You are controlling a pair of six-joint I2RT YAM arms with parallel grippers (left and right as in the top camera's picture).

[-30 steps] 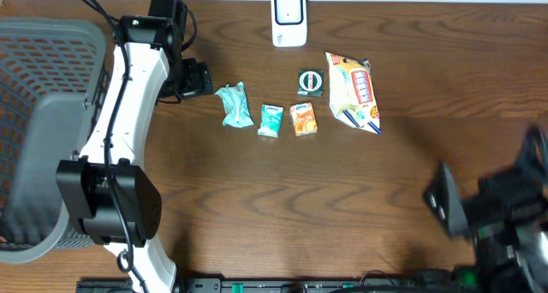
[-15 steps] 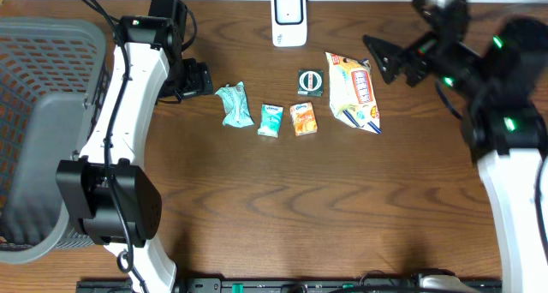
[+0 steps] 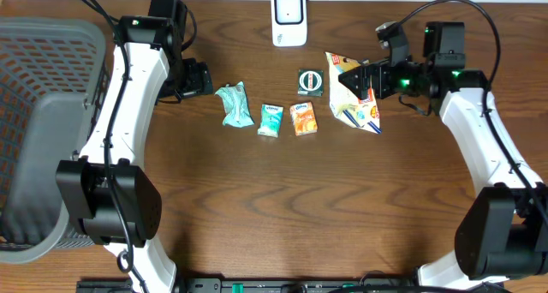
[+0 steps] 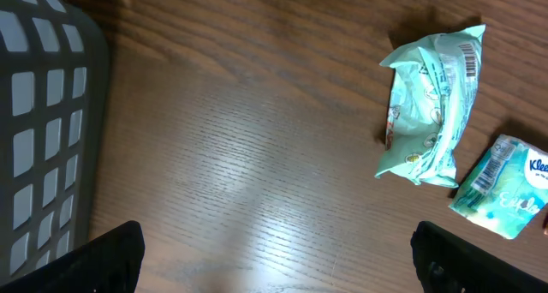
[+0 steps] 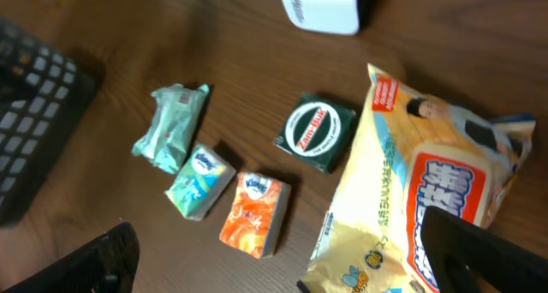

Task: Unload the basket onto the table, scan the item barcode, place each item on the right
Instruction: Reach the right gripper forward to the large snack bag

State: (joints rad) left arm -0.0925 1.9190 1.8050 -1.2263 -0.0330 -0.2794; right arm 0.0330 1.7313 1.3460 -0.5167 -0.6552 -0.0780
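Observation:
I should use my right gripper to take the yellow snack bag by its edge (image 3: 332,85) next to the dark green box and turn the bag over before scanning, because it lies with its printed front (image 5: 442,197) up.
A row of items lies on the brown table: a crumpled teal packet (image 3: 232,104), a teal tissue pack (image 3: 271,120), an orange tissue pack (image 3: 302,119), a dark green box with a round logo (image 3: 310,82) and a yellow snack bag (image 3: 355,92). The white scanner (image 3: 289,19) stands behind them. My left gripper (image 3: 199,79) hangs open just left of the teal packet (image 4: 432,104), whose barcode faces up. My right gripper (image 3: 353,77) is open above the snack bag (image 5: 419,182), holding nothing.
A large grey mesh basket (image 3: 34,113) fills the table's left side, and its wall (image 4: 43,130) shows close to the left gripper. The table's back edge runs just behind the scanner (image 5: 321,3).
My right arm has swung in from the lower right, through the back right, to hover over the snack bag. The left arm and all items have stayed put.

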